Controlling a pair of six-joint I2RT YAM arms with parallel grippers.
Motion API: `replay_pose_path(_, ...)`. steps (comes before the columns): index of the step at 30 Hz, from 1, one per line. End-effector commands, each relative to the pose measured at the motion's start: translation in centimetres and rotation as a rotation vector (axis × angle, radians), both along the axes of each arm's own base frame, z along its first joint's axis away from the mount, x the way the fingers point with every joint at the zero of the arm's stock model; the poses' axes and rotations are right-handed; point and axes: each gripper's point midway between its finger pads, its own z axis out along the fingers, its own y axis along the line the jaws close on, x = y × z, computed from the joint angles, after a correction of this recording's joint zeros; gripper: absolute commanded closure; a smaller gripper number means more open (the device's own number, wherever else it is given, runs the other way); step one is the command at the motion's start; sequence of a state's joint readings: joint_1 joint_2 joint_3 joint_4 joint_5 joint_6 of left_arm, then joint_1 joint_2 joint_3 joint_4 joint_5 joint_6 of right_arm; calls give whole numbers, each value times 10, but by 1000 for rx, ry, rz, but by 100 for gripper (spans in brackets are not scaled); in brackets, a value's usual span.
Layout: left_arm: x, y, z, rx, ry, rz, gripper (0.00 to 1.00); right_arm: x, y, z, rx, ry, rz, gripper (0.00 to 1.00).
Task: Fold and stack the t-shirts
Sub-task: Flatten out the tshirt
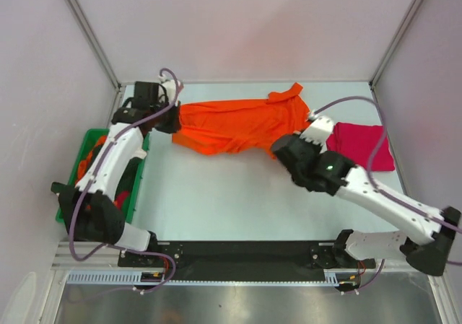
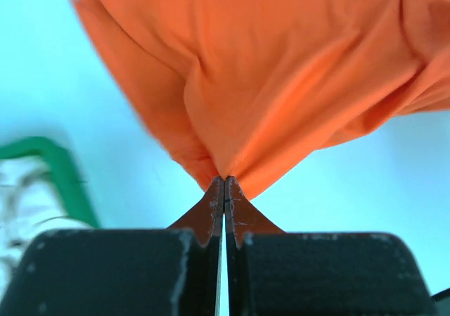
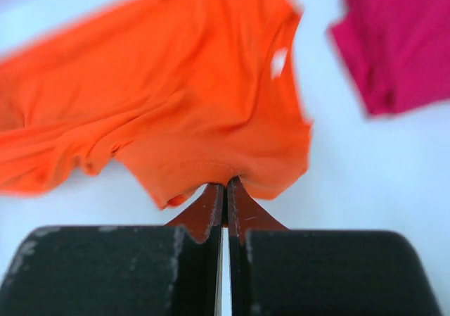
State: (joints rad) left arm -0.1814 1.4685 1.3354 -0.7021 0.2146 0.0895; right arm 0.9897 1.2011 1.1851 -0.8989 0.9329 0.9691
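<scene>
I should lift the orange t-shirt's near edge and swing its loose part over the clear space [image 1: 227, 185] with my left gripper and my right gripper, because the t-shirt is bunched up close to the back wall [image 1: 232, 108].
A bright orange t-shirt [image 1: 242, 125] is stretched across the back of the table. My left gripper [image 1: 172, 120] is shut on its left end; in the left wrist view the cloth [image 2: 281, 70] bunches at the closed fingertips [image 2: 224, 181]. My right gripper [image 1: 283, 148] is shut on the shirt's right edge; in the right wrist view the shirt [image 3: 176, 98] is pinched at the fingertips [image 3: 226, 182]. A folded magenta-red t-shirt [image 1: 361, 146] lies at the right, also seen in the right wrist view [image 3: 401, 41].
A green plastic bin [image 1: 79, 167] with more clothes stands at the left edge under the left arm; its rim shows in the left wrist view [image 2: 63, 168]. Enclosure walls stand at the back and sides. A black rail [image 1: 245, 253] runs along the near edge.
</scene>
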Motion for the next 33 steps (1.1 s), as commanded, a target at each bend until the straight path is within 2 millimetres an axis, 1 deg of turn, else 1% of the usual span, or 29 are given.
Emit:
replay_pose_path(1,-13,19,87,-9,-189,5,100,26,-67,82,-120,-173,-97,100)
replay_pose_path(2,-14,28,97,-10,-207,26,100,28,-75,93,-151,-187,-84,100)
replay_pose_path(3,-18,34,104,-9,-215,39,100,31,-81,108,-139,-224,-92,100)
replay_pose_path(4,-23,39,128,-15,-275,51,100,32,-90,125,-134,-254,-111,100)
replay_pose_path(5,-25,48,137,-15,-299,74,100,33,-95,135,-138,-274,-116,100)
replay_pose_path(6,-29,52,148,-8,-326,86,100,34,-99,146,-162,-291,-105,100)
replay_pose_path(7,-32,56,164,-6,-366,96,100,36,-106,154,-161,-303,-117,100)
replay_pose_path(8,-40,60,179,-6,-409,110,100,36,-106,169,-144,-326,-106,100)
replay_pose_path(9,-45,62,187,-5,-426,116,100,37,-108,177,-153,-339,-98,100)
replay_pose_path(10,-50,63,203,-11,-465,128,100,36,-110,185,-148,-356,-97,100)
replay_pose_path(11,-55,64,213,-15,-491,136,100,36,-111,197,-136,-380,-92,100)
replay_pose_path(12,-59,65,218,-19,-492,146,100,35,-113,204,-144,-393,-89,100)
replay_pose_path(13,-65,65,231,-31,-522,154,100,34,-114,210,-147,-406,-89,100)
replay_pose_path(14,-69,66,237,-35,-535,161,100,32,-117,219,-138,-426,-89,100)
replay_pose_path(18,-82,71,262,-39,-601,192,100,29,-126,238,-133,-465,-94,100)
replay_pose_path(22,-83,75,271,-26,-625,210,100,30,-131,247,-136,-484,-86,100)
replay_pose_path(23,-82,84,272,-18,-622,237,100,30,-131,249,-136,-487,-83,100)
replay_pose_path(26,-81,82,272,-27,-618,226,100,31,-133,252,-132,-492,-81,100)
replay_pose_path(30,-78,77,261,-43,-593,206,100,32,-130,242,-134,-467,-65,100)
replay_pose_path(31,-75,77,250,-40,-566,204,100,33,-130,239,-136,-461,-65,100)
replay_pose_path(32,-71,77,245,-42,-553,204,100,37,-128,227,-149,-436,-59,100)
replay_pose_path(33,-67,76,236,-42,-532,199,100,39,-125,220,-149,-422,-54,100)
